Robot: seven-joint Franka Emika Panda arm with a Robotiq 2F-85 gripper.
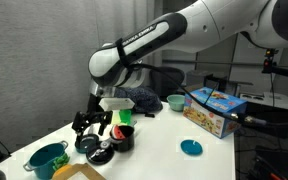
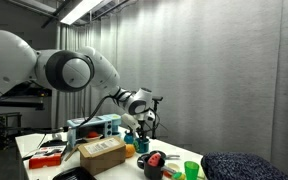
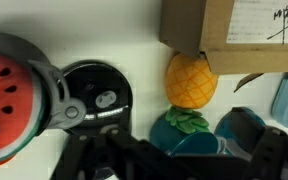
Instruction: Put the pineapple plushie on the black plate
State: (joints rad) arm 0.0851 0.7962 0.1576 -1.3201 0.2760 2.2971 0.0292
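Observation:
I should move toward the cardboard box and come down over the orange-yellow body [image 3: 191, 80], because my open gripper is over the teal pot by the plushie's tuft [image 3: 187, 120].
In the wrist view the pineapple plushie [image 3: 190, 80] lies on the white table, its orange-yellow body toward the cardboard box and its green tuft toward the camera. A black pot lid [image 3: 96, 95] sits just left of it, apart from it. My gripper [image 3: 169, 152] is open, with dark fingers spread at the bottom of the view on either side of the tuft; it holds nothing. In an exterior view my gripper [image 1: 90, 122] hangs low over the cluster of dishes and does not hide the plushie.
A cardboard box [image 3: 234, 35] lies right behind the plushie. A teal pot [image 3: 184, 142] is under the tuft, and a red watermelon toy [image 3: 6, 95] is left of the pot lid. A dark-blue fuzzy lump [image 1: 139, 100], a blue disc [image 1: 192, 147] and a colourful box [image 1: 214, 108] lie farther off.

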